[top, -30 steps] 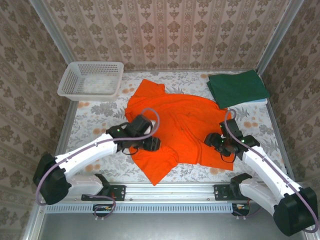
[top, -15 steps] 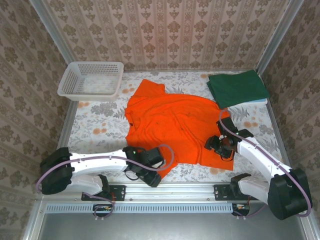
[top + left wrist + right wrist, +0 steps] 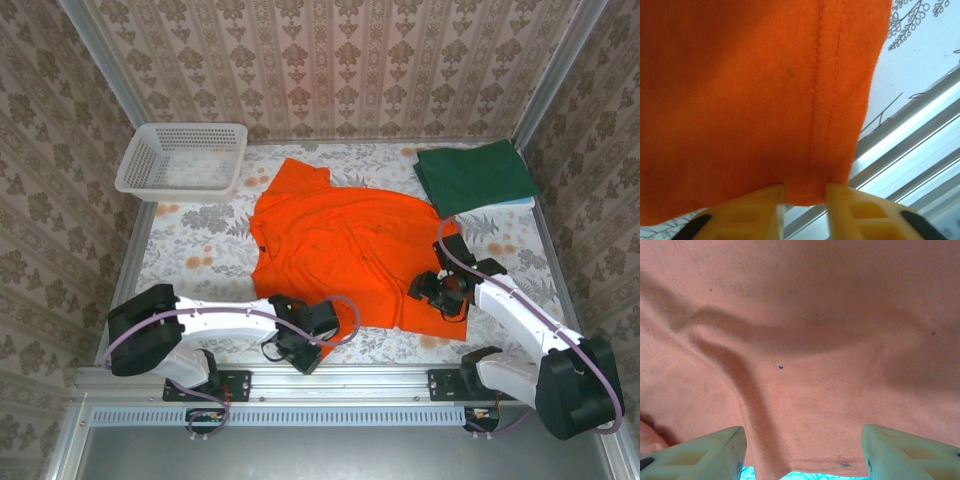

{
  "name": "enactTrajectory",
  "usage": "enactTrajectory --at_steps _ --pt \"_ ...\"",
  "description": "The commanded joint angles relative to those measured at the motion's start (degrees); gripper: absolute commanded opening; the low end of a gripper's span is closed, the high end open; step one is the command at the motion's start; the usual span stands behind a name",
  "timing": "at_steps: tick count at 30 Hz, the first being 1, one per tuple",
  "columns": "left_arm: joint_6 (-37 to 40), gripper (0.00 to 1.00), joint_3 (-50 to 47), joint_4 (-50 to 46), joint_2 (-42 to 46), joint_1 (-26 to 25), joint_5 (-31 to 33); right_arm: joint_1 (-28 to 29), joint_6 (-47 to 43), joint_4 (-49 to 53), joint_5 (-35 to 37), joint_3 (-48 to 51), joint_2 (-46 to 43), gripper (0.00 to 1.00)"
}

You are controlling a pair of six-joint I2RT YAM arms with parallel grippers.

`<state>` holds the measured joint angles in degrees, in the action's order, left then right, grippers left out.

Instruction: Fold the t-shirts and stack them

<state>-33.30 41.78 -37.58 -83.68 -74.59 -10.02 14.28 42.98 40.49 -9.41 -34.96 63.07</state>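
Next, I move my open right gripper back, because it is over the orange t-shirt's cloth (image 3: 411,308) and short of the t-shirt's free near corner. It should then pinch that corner (image 3: 459,334).
The bright orange t-shirt (image 3: 340,250) lies spread and wrinkled across the middle of the table. Its near corner reaches the front edge, where my left gripper (image 3: 300,352) sits. In the left wrist view the hem of the orange cloth (image 3: 740,90) is pinched between the yellow fingers of the left gripper (image 3: 805,200). My right gripper (image 3: 440,292) rests at the shirt's right edge. In the right wrist view it (image 3: 802,450) stands open, fingers wide apart over orange cloth (image 3: 815,315). The dark green t-shirt (image 3: 475,175) lies folded at the back right.
A white lattice basket (image 3: 140,170) stands at the back left. Patterned walls close in three sides of the floral table (image 3: 190,240). A metal rail (image 3: 340,385) runs along the front edge, right beside the left gripper, and shows in the left wrist view (image 3: 910,130).
My left arm has swung from the shirt's left edge down to its near corner and closed on the hem. The right gripper has shifted slightly at the shirt's right edge.
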Motion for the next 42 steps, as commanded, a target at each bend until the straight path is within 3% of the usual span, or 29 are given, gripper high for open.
enactTrajectory --at_steps 1,8,16,22,26,35,39,42 --pt "-0.2 0.18 0.9 -0.7 -0.5 -0.5 2.3 -0.5 -0.6 0.1 0.2 0.0 -0.6 0.64" --pt "-1.0 0.01 -0.3 -0.3 1.6 0.0 3.6 -1.0 -0.1 0.8 0.8 -0.5 -0.4 0.64" --pt "-1.3 0.00 -1.6 0.6 11.7 3.9 4.8 -1.4 0.9 2.4 1.3 -1.3 -0.7 0.64" --pt "0.5 0.00 -1.2 1.4 23.0 12.1 4.1 -3.3 2.4 3.0 1.7 -0.8 -1.1 0.63" --pt "1.9 0.00 0.4 3.5 27.0 18.0 3.1 -7.4 4.2 4.3 1.3 -0.2 -1.4 0.60" --pt "2.1 0.00 8.7 9.3 27.9 33.6 7.0 -20.4 8.4 7.9 -0.3 3.0 -4.7 0.55" --pt "4.0 0.00 12.3 8.4 26.2 39.4 10.6 -21.0 8.3 11.3 0.5 2.3 -3.4 0.53" --pt "0.8 0.00 10.2 12.3 25.8 47.5 6.5 -20.9 7.4 14.3 0.2 1.3 -1.2 0.50"
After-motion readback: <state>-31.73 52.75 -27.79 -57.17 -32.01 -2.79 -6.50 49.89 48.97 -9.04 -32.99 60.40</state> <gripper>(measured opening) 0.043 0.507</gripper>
